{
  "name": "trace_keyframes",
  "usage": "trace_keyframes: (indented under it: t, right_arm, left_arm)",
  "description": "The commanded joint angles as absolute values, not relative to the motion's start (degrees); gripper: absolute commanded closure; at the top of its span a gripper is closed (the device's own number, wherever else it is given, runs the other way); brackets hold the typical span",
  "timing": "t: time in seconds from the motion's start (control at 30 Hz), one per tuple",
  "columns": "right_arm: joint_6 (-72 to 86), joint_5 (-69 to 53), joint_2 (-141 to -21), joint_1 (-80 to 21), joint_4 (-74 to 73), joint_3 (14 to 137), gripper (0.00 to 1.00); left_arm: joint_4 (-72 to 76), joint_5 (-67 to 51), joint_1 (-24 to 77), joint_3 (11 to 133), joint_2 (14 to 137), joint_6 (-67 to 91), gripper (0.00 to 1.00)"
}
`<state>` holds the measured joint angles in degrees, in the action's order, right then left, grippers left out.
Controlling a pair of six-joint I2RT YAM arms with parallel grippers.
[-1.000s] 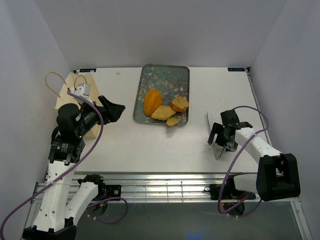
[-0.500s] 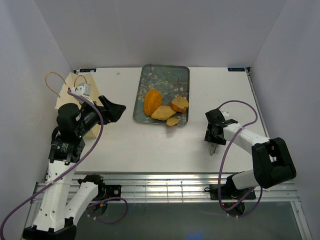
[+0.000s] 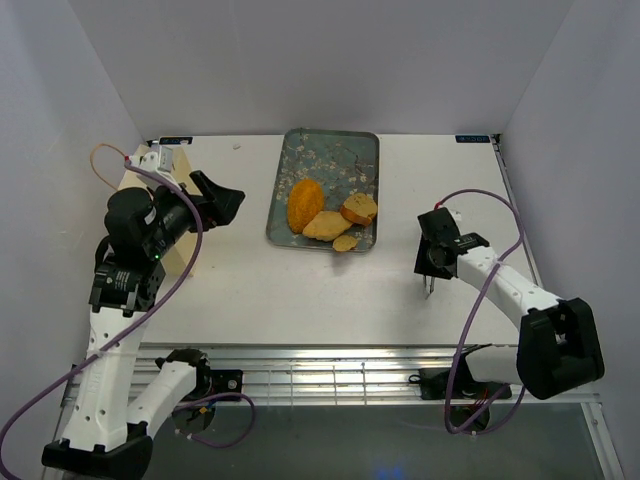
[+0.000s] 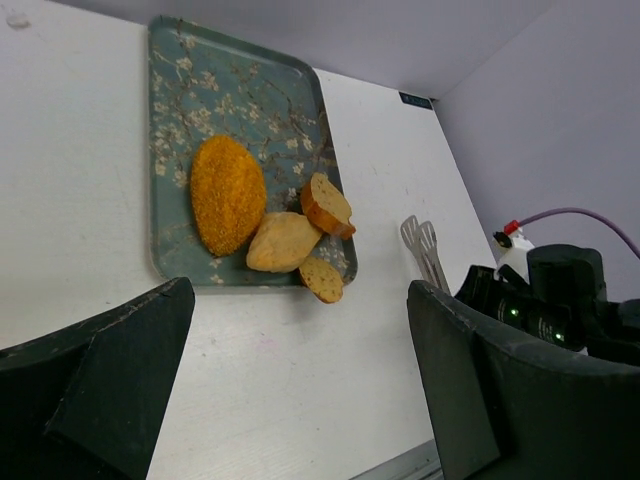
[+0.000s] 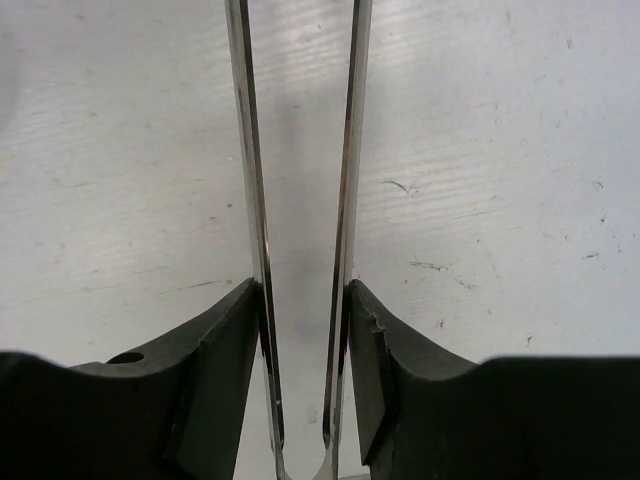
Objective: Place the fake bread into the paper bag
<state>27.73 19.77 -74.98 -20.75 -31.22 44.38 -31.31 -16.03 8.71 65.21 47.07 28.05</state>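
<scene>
The paper bag [image 3: 182,252] is by the side wall, far from the floral tray, so next I bring it nearer to the tray with my left gripper first.
The fake bread lies on the floral tray [image 3: 325,160]: an orange loaf [image 3: 304,203] [image 4: 227,194], a pale slice [image 3: 327,225] [image 4: 282,242], a brown-crusted slice [image 3: 359,208] [image 4: 327,205] and a small bit [image 3: 346,242] [image 4: 321,279]. The paper bag [image 3: 130,182] stands at the far left, mostly hidden behind my left arm. My left gripper [image 3: 222,200] [image 4: 300,290] hangs open and empty between bag and tray. My right gripper [image 3: 432,262] [image 5: 302,310] is shut on metal tongs [image 5: 247,150] [image 4: 428,255], its fingers [image 5: 215,350] pressing both arms near the hinge.
The bag's cord handles [image 3: 105,160] loop out toward the left wall. White walls close in the table on three sides. A metal rail [image 3: 330,370] runs along the near edge. The right arm's purple cable [image 3: 490,215] arcs above the table.
The right gripper has closed onto the tongs and moved slightly toward the back with them. The left arm has lifted and shifted toward the back, still open.
</scene>
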Motion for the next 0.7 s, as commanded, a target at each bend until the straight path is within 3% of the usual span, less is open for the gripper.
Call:
trace_keyframes:
  t: [0.0, 0.3, 0.67]
  right_arm:
    - [25.05, 15.39, -70.32, -20.74, -32.96, 48.33, 0.55]
    - [21.98, 6.42, -65.22, -20.74, -35.24, 49.92, 0.57]
    - [19.69, 1.68, -59.33, -20.57, -39.02, 55.54, 0.59]
  left_arm:
    - [-34.09, -11.08, 8.7, 72.85, 49.12, 24.88, 0.02]
    - [-46.84, 2.01, 8.79, 94.71, 63.97, 21.01, 0.05]
    - [-52.91, 18.88, 8.79, 106.78, 72.5, 17.32, 0.09]
